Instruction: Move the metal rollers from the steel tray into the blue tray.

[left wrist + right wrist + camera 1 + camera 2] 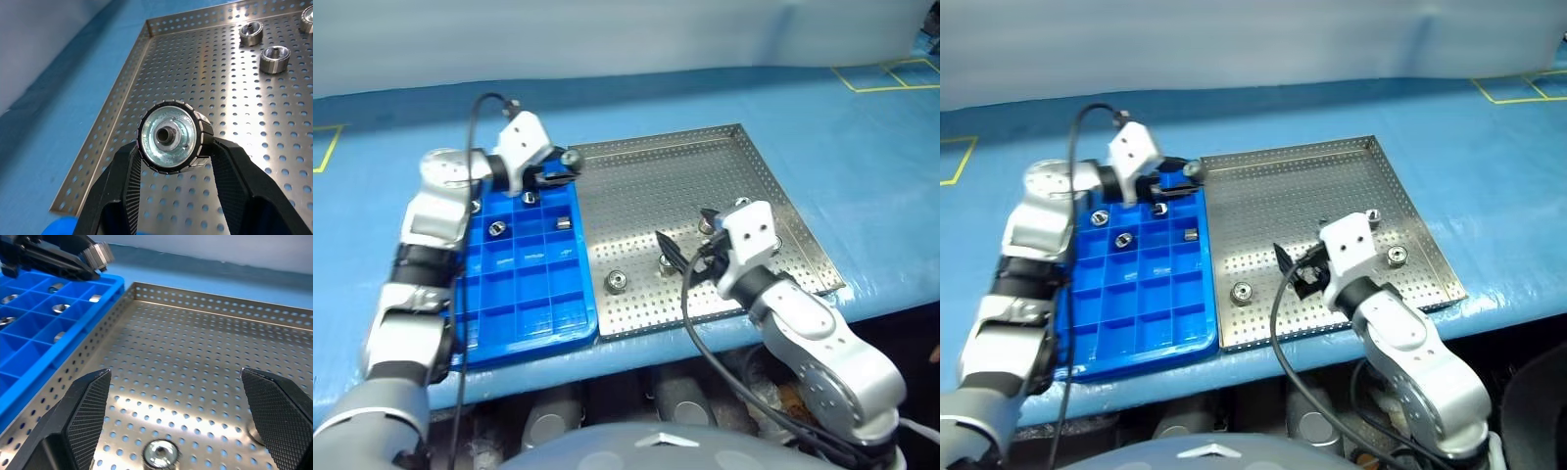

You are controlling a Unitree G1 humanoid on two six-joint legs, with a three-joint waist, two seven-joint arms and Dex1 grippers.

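Note:
Compartments in the blue tray's outer column [1087, 277] are empty, and my left gripper is pinching the roller's sides [201, 128]. I should keep carrying the roller until it hangs over one of the empty compartments.
My left gripper [558, 168] is shut on one of the metal rollers [171, 137], holding it above the border between the blue tray [524, 294] and the far-left corner of the steel tray [685, 176]. Several rollers lie in the blue tray's far compartments, one of them [495, 228] near its left side. More rollers rest on the steel tray's perforated floor, such as one [617, 282] near the front left. My right gripper [183, 416] hangs open over the steel tray's front part, with a roller [159, 454] below and between its fingers.
Both trays sit side by side on a blue-covered table [862, 147], near its front edge. Yellow tape marks [891, 73] lie at the far right. A black cable [475, 117] loops above my left wrist.

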